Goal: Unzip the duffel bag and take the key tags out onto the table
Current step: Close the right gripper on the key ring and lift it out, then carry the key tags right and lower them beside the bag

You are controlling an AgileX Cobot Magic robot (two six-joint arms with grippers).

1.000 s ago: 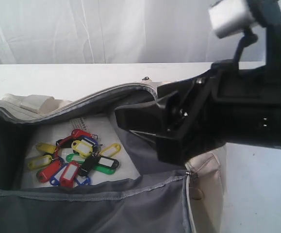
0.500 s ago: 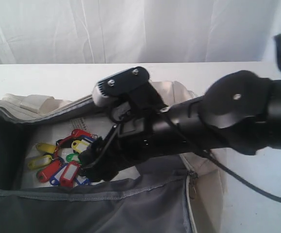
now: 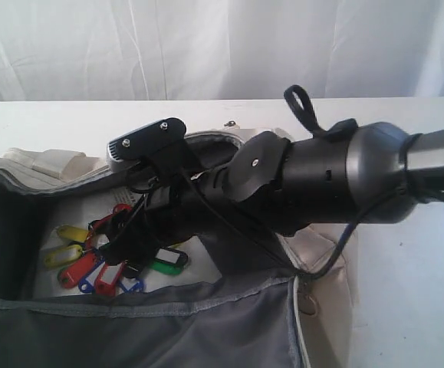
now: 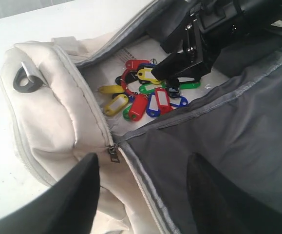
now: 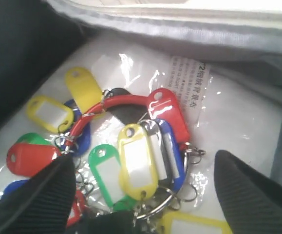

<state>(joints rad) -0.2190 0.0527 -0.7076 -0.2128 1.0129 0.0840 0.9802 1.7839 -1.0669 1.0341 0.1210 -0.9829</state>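
The small rings of the key tags (image 3: pixel 108 277) have a red loop (image 5: pixel 119 101) running through them, so all the tags will hang together in one bunch when I lift the bunch.
The cream duffel bag (image 3: pixel 325 257) lies unzipped on the white table (image 3: pixel 406 307), its grey lining showing. Inside, the key tags (image 3: pixel 91 267) lie in a bunch of yellow, red, green, blue and black. My right gripper (image 3: pixel 126 247) has reached into the bag. In the right wrist view it (image 5: pixel 144 162) stands open, one finger on each side of the key tags (image 5: pixel 137 163), just above them. My left gripper (image 4: pixel 143 170) is open over the bag's end (image 4: pixel 48 107), near a silver zipper pull (image 4: pixel 113 153). The exterior view does not show it.
A clear-wrapped white packet (image 5: pixel 228 112) lies under the tags on the bag floor. The grey front flap (image 3: pixel 168 330) and the back rim (image 3: pixel 214 138) bound the opening. A black strap ring (image 4: pixel 26 80) sits on the bag's end. White curtain stands behind the table.
My right arm has swung down and to the left into the open bag, bringing its open gripper from above the bag's right end to just over the key tags. The tags have not moved.
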